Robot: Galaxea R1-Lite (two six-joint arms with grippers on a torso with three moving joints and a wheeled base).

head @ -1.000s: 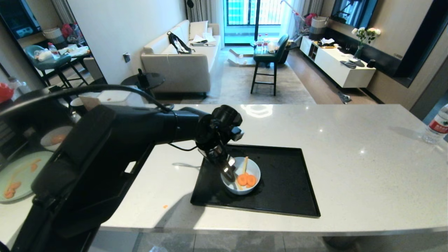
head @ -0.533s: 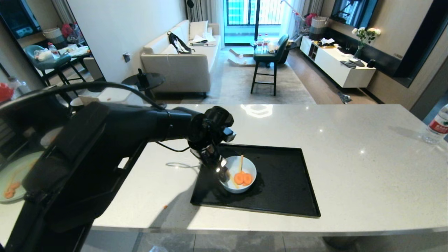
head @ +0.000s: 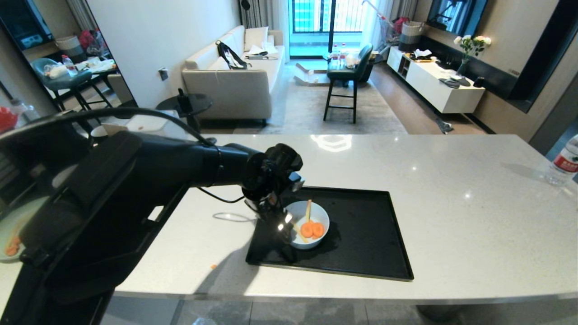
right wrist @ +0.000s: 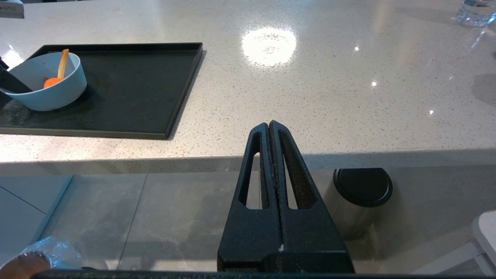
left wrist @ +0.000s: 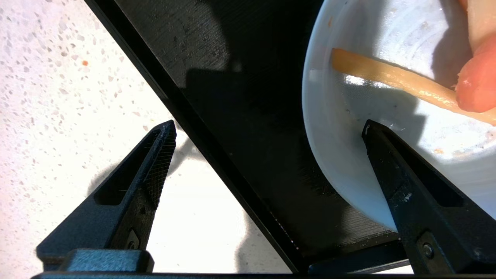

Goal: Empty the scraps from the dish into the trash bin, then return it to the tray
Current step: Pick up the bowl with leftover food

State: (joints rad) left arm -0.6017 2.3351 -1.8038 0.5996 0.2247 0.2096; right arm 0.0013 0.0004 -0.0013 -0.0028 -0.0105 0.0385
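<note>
A dark patch (head: 334, 237) shows beside the dish (head: 306, 225), so the robot should expect a wide mark hidden under the dish to stay on the tray when the gripper lifts it.
The dish (head: 316, 211), a small pale bluish-white bowl, stands at the left of the black tray (head: 365, 234) on the counter. The scraps (head: 312, 230), two orange carrot slices and pale sticks, lie in it. My left gripper (head: 282, 225) is open and straddles the dish's left wall. In the left wrist view one finger reaches inside the dish (left wrist: 348, 128) near a pale stick (left wrist: 387, 77). The other hangs over the counter, past the tray's rim (left wrist: 209, 128). My right gripper (right wrist: 269, 123) is shut and parked above the counter's front edge. A bit of the trash bin (right wrist: 50, 252) shows on the floor.
A water bottle (head: 564, 162) stands at the counter's far right. A tiny orange crumb (head: 212, 266) lies left of the tray. A pale green plate (head: 11, 234) sits far left. A dark grey cylinder (right wrist: 362, 193) stands on the floor under the counter edge.
My left gripper has shifted left and sunk a little, from inside the dish to astride its left wall. The dish has slid slightly left. The fingers stay open.
</note>
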